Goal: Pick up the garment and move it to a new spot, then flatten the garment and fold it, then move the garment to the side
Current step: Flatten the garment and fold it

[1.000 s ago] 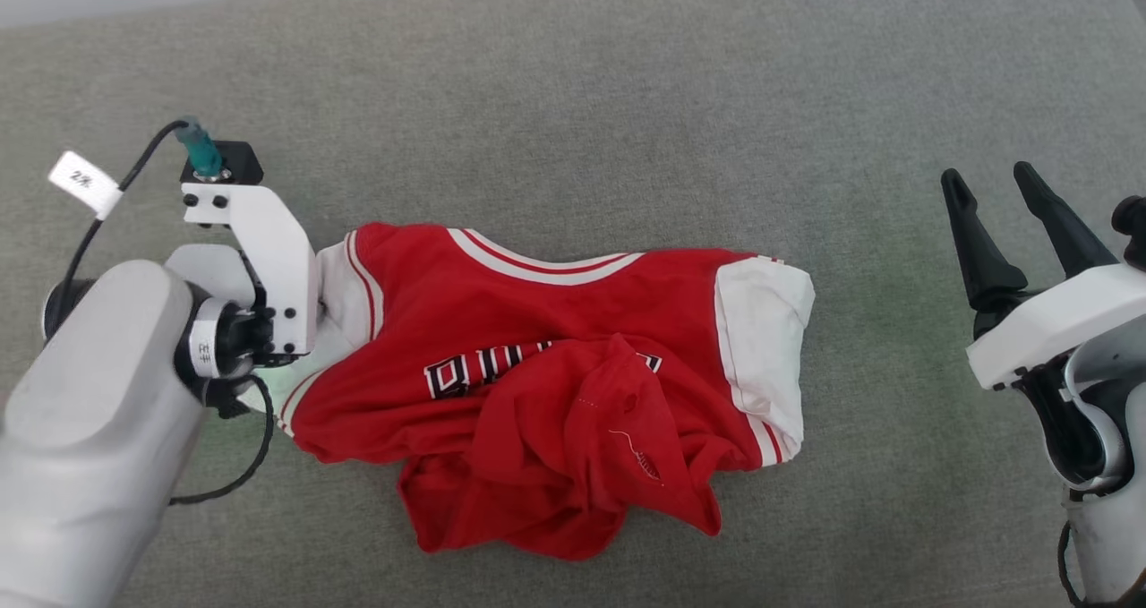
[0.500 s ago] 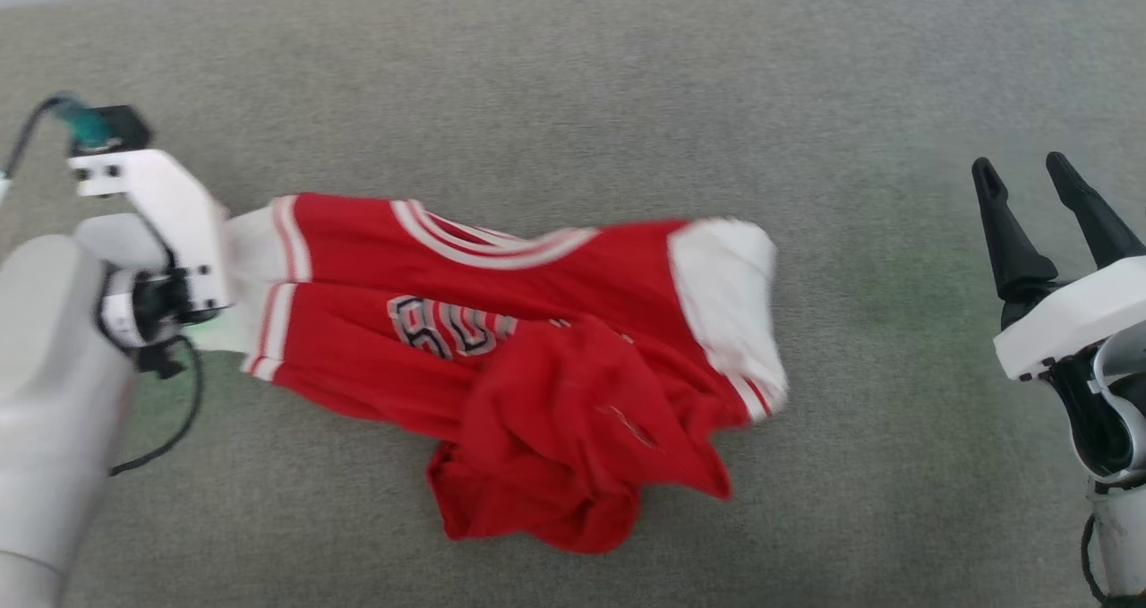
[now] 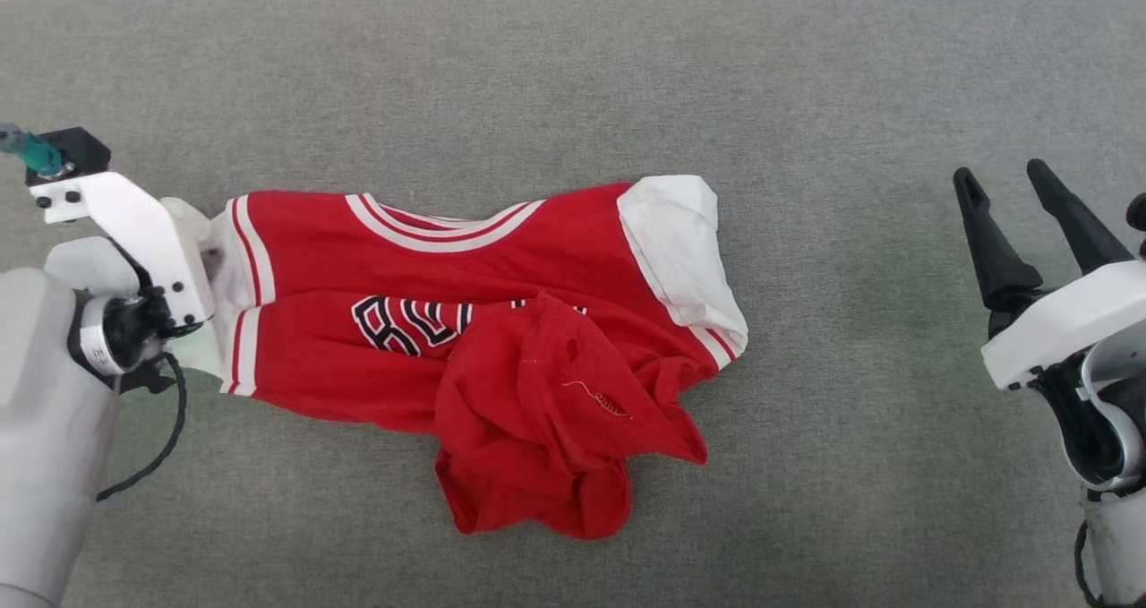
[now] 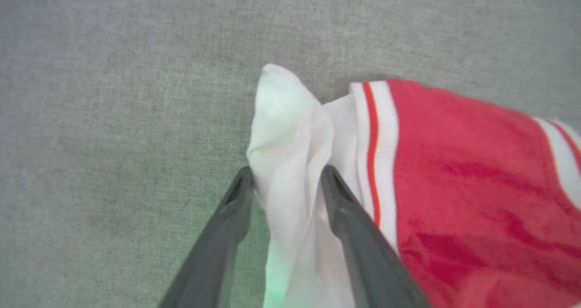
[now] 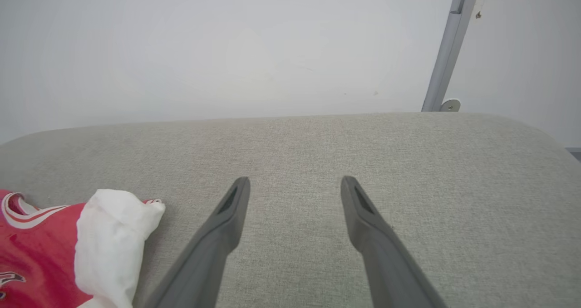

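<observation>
The garment's red body (image 3: 344,355) will spread out long when the robot lifts both sleeves, because the lower hem (image 3: 559,425) is bunched up in loose folds over the lettering.
The garment (image 3: 430,268) lies chest-up on the grey cushion, a red jersey with white sleeves and block lettering. Its lower hem is bunched up over the front (image 3: 555,411). My left gripper (image 4: 287,174) is at the garment's left sleeve (image 3: 219,250). Its jaws stand parted, with the white sleeve cloth (image 4: 290,144) bunched between the fingers and touching both. In the head view the white wrist bracket (image 3: 134,232) hides those fingers. My right gripper (image 3: 998,178) hovers open and empty well to the right of the garment's right sleeve (image 5: 113,235); it appears as (image 5: 295,183) in its own wrist view.
The grey cushion (image 3: 573,71) stretches wide around the garment, with bare fabric behind and to the right. Its rounded back edge (image 5: 290,117) meets a pale wall, and a grey metal post (image 5: 442,58) stands at the back right.
My left gripper closed on the left sleeve and dragged the garment to the left, bringing more of the lettering into view. Its jaws have since parted. The right gripper stayed open and nearly still.
</observation>
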Motion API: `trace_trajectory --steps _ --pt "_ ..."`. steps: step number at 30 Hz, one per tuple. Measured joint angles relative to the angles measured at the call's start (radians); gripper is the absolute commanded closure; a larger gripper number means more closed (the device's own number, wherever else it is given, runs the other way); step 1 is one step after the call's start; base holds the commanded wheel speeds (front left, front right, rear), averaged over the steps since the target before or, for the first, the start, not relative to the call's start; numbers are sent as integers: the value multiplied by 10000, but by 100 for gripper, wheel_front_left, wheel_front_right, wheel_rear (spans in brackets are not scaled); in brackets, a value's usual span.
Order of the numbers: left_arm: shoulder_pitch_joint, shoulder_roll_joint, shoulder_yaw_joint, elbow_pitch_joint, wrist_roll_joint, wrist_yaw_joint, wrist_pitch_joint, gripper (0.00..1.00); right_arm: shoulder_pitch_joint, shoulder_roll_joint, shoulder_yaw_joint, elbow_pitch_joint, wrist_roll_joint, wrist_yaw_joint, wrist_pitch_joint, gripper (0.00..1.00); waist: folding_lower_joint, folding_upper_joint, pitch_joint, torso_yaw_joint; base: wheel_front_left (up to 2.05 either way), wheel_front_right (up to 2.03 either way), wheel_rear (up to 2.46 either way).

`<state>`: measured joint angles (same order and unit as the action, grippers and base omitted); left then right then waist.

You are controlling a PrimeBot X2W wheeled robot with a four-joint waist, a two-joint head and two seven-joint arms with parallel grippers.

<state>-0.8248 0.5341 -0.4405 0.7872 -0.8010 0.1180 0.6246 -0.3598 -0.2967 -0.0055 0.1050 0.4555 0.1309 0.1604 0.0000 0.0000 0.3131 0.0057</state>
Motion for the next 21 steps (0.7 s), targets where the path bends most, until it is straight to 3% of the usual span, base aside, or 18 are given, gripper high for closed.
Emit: trace_trajectory --steps 10,21 --pt "1212 58 385 -2230 209 -353 -3204 0 11 -117 709 -280 173 0 347 0 0 0 -166 319 0 0 0" --pt "4084 -167 667 -5482 1081 472 -7055 0 -4 -926 2602 -1058 1131 0 2138 0 0 0 -221 1095 0 0 0"
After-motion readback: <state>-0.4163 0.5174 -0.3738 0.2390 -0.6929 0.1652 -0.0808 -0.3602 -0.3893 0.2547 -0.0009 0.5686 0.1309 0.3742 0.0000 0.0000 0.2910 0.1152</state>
